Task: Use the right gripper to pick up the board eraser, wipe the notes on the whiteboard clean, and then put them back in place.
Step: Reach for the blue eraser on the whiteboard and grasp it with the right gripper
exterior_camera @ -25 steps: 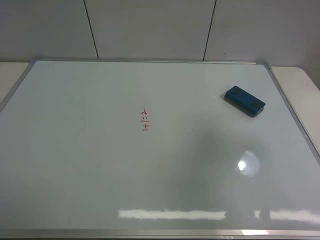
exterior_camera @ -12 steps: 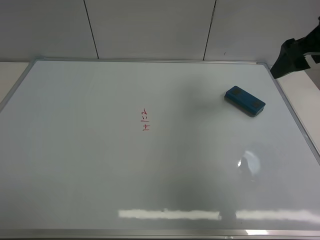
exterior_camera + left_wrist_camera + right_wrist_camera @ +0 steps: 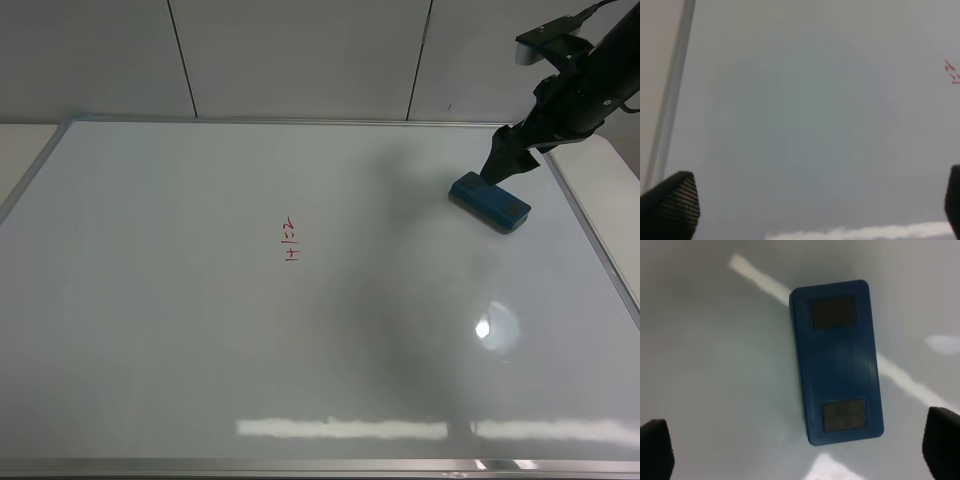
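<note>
My gripper is yet to lift the board eraser (image 3: 490, 201), and its smooth teal-blue back faces up. I should expect a grey ribbed pad hidden underneath when I lift it.
The whiteboard (image 3: 150, 330) lies flat and fills most of the exterior view. The red notes (image 3: 291, 240) are near its middle, left of centre. The teal-blue board eraser (image 3: 489, 201) lies on the board at the far right. My right gripper (image 3: 502, 160) hangs well above the eraser's middle, apart from it. In the right wrist view the eraser (image 3: 837, 362) lies between the wide-open right gripper (image 3: 799, 442). My left gripper (image 3: 812, 200) is open and empty over bare board, with the notes (image 3: 951, 72) at that view's edge. It is out of the exterior view.
The board's silver frame (image 3: 590, 235) runs close to the eraser on the right, with a pale tabletop (image 3: 615, 190) beyond it. A grey panelled wall (image 3: 300, 55) stands behind. In the left wrist view the frame (image 3: 672, 100) runs along one side.
The right arm has come in from the upper right, moving left and down, until its gripper hangs over the eraser. The eraser and the notes have not moved.
</note>
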`<move>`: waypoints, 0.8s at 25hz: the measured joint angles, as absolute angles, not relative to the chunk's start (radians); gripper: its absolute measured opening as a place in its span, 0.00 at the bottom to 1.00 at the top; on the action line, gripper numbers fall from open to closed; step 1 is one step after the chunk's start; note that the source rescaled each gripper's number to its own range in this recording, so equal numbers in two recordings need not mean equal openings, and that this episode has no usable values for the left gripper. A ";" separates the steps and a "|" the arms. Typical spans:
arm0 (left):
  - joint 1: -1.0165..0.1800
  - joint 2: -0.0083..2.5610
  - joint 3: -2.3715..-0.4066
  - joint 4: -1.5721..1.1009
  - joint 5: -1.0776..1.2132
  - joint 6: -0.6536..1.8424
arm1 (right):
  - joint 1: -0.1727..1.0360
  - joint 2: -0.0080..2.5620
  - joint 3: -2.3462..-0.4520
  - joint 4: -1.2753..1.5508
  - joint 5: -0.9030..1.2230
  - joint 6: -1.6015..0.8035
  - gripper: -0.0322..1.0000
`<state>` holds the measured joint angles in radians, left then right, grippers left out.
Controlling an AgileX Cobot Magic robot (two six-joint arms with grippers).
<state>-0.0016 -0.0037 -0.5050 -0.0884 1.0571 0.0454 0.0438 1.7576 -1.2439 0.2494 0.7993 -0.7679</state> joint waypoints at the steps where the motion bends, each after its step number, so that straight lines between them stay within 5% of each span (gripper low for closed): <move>1: -0.002 -0.004 -0.505 -0.088 1.057 0.045 | 0.044 1.772 -1.245 0.248 0.784 -0.781 1.00; 20: -0.002 -0.004 -0.505 -0.088 1.057 0.045 | -0.023 1.934 -1.246 0.354 0.664 -0.942 1.00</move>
<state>-0.0016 -0.0037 -0.5050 -0.0884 1.0571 0.0454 -0.0232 1.9339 -1.2462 0.3541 0.6643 -0.9416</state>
